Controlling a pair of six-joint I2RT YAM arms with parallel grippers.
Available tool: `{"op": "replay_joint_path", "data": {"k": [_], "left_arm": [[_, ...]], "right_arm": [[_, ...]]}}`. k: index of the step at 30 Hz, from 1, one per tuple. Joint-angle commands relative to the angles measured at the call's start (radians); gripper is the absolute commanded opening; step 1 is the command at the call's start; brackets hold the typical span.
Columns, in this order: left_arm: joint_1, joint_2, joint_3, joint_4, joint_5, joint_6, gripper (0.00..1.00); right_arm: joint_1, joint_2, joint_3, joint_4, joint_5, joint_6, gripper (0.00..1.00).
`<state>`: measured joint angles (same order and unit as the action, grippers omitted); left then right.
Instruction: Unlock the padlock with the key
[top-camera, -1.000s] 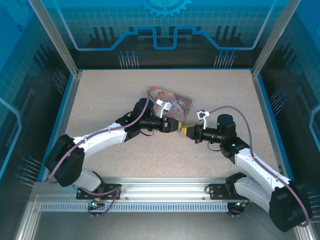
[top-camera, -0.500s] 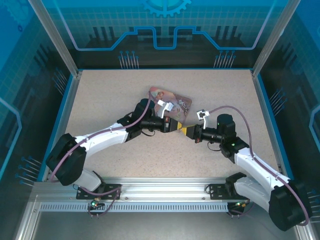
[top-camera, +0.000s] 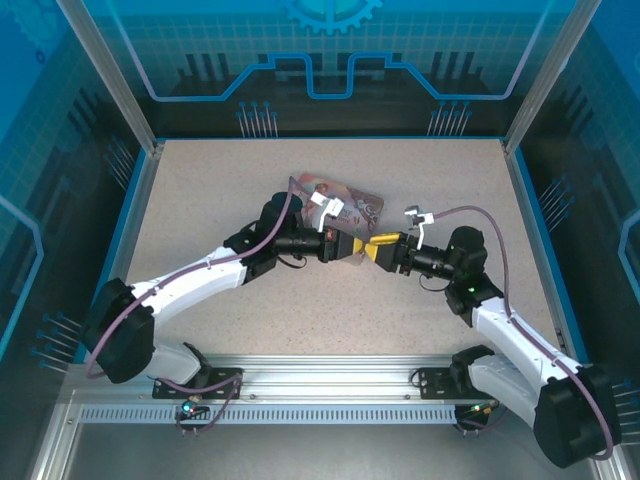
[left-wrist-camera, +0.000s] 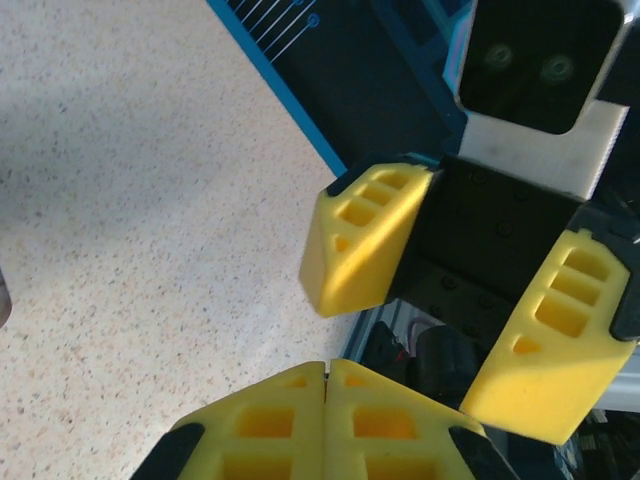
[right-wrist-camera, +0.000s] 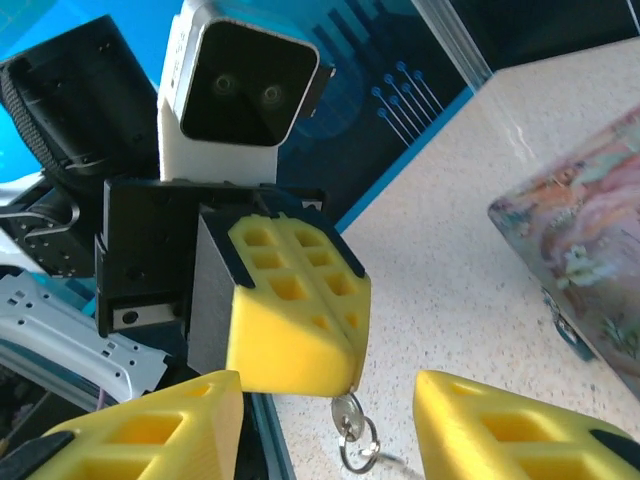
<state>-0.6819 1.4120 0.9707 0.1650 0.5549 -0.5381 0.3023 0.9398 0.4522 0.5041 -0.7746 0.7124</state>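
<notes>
My left fingers cover the key's blade; my right gripper should take the key by its round silver head (right-wrist-camera: 348, 416) to free the blade for the padlock.
My left gripper (top-camera: 356, 247) is shut on the key (right-wrist-camera: 347, 411). The key's round silver head and a small split ring (right-wrist-camera: 358, 447) hang out below the closed yellow fingertips (right-wrist-camera: 300, 310). In the left wrist view my left gripper (left-wrist-camera: 327, 368) has its pads pressed together. My right gripper (top-camera: 381, 250) faces it tip to tip and stands open, its fingers (left-wrist-camera: 365, 240) apart on either side. In the right wrist view my right gripper (right-wrist-camera: 325, 440) brackets the hanging key without touching it. The padlock is at the near edge of the tin.
The pink illustrated tin (top-camera: 345, 198) lies flat on the speckled table (top-camera: 210, 200) just behind both grippers, and its edge (right-wrist-camera: 590, 250) is at the right of the right wrist view. Blue walls ring the table.
My right arm has moved up, keeping its gripper about level with the left gripper, tip to tip. My left arm has risen a little.
</notes>
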Motion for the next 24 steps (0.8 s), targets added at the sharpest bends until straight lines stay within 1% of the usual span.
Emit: {"op": "replay_joint_path", "data": {"k": [1,6,10,16,21,24], "left_arm": [[-0.004,-0.035,0.046,-0.012,0.019,0.038,0.00],[-0.004,-0.041,0.054,-0.014,0.015,0.041,0.00],[-0.003,-0.039,0.057,-0.018,0.007,0.041,0.00],[-0.004,-0.033,0.060,-0.023,0.000,0.042,0.00],[-0.004,-0.035,0.057,-0.022,0.002,0.045,0.00],[-0.004,-0.039,0.053,-0.022,0.003,0.049,0.00]], "right_arm": [[0.020,0.018,0.022,0.099,-0.047,0.020,0.51],[0.051,0.039,0.028,0.099,-0.038,0.013,0.49],[0.066,0.041,0.020,0.105,-0.032,0.013,0.43],[0.075,0.047,0.028,0.093,-0.026,0.008,0.29],[0.073,0.040,0.028,0.074,-0.005,0.001,0.20],[0.066,0.034,0.026,0.071,-0.004,0.004,0.12]]}}
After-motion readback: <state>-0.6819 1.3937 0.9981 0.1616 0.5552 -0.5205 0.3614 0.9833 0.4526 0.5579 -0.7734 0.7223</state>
